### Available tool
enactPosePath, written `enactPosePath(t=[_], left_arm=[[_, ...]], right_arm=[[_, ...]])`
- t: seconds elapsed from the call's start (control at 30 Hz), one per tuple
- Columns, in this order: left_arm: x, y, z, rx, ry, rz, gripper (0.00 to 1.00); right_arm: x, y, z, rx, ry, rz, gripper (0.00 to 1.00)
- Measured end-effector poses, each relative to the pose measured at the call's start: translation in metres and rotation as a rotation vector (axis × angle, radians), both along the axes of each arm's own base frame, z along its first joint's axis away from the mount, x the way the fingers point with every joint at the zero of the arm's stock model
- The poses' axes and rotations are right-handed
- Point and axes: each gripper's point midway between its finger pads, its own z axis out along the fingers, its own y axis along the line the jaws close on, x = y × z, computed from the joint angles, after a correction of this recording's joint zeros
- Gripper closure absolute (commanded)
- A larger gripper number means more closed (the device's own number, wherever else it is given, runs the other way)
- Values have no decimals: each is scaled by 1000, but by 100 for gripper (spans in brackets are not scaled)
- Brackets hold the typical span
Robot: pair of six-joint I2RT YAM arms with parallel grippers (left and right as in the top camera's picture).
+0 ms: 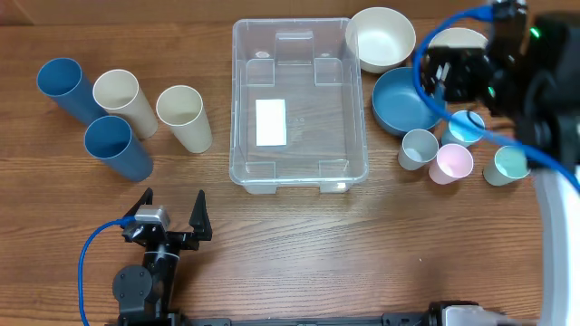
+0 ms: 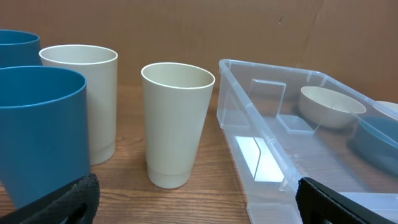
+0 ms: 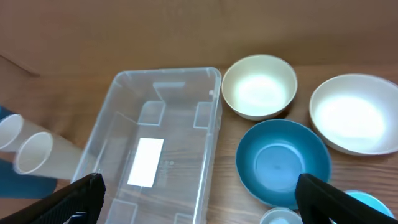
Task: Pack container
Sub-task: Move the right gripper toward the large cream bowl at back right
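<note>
The white bowl's outer rim [image 3: 389,151] is clear of the blue bowl, so my right gripper should move toward that rim next and close when its fingers are on both sides of it.
The container [image 1: 237,109] is a clear rectangular bin at the table's middle, empty, with a white label [image 1: 271,122] on its floor. It also shows in the left wrist view [image 2: 249,112] and the right wrist view [image 3: 211,124]. My left gripper [image 1: 172,213] is open and empty, low near the front edge, left of the bin; in its own view [image 2: 199,202] it faces a cream tall cup [image 2: 176,124]. My right gripper [image 1: 437,74] is open and empty, held high above the bowls right of the bin; its own view [image 3: 199,199] looks down on them.
Two blue tall cups [image 1: 65,86] [image 1: 116,145] and two cream ones [image 1: 122,98] [image 1: 184,116] stand at the left. A cream bowl [image 1: 381,39], a white bowl [image 1: 458,41] and a blue bowl [image 1: 403,100] sit at the right, with several small cups [image 1: 451,163] in front.
</note>
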Motion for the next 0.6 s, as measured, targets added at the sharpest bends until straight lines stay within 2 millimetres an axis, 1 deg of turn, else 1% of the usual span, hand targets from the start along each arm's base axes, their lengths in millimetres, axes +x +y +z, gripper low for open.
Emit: enactPosePath(t=[0.03,0.07,0.1,0.13,0.2,0.23,0.33,0.37,0.4,0.43,0.5,0.57,0.6], left_arm=[[0,0,0,0,0,0,0],[0,0,0,0,0,0,0],[0,0,0,0,0,0,0],[0,0,0,0,0,0,0],[0,0,0,0,0,0,0],[0,0,0,0,0,0,0],[0,0,0,0,0,0,0],[0,0,0,0,0,0,0],[0,0,0,0,0,0,0],[0,0,0,0,0,0,0],[0,0,0,0,0,0,0],[0,0,0,0,0,0,0],[0,0,0,0,0,0,0]], right_arm=[[11,1,-12,1,26,2,0],[33,0,-34,4,64,-2,0],[39,0,-40,6,74,-5,0],[50,-4,-49,13,83,-18,0],[66,-16,-53,33,69,-59,0],[73,-30,-57,49,72,-99,0],[88,-85,-74,124,110,-270,0],[91,-106,-84,156,135,-335,0],[94,-122,-95,180,160,-384,1],[95,-133,-104,196,182,-418,1],[100,-163,-134,235,244,-504,3],[105,-177,-156,254,279,-545,4],[109,-181,-168,259,291,-554,5]])
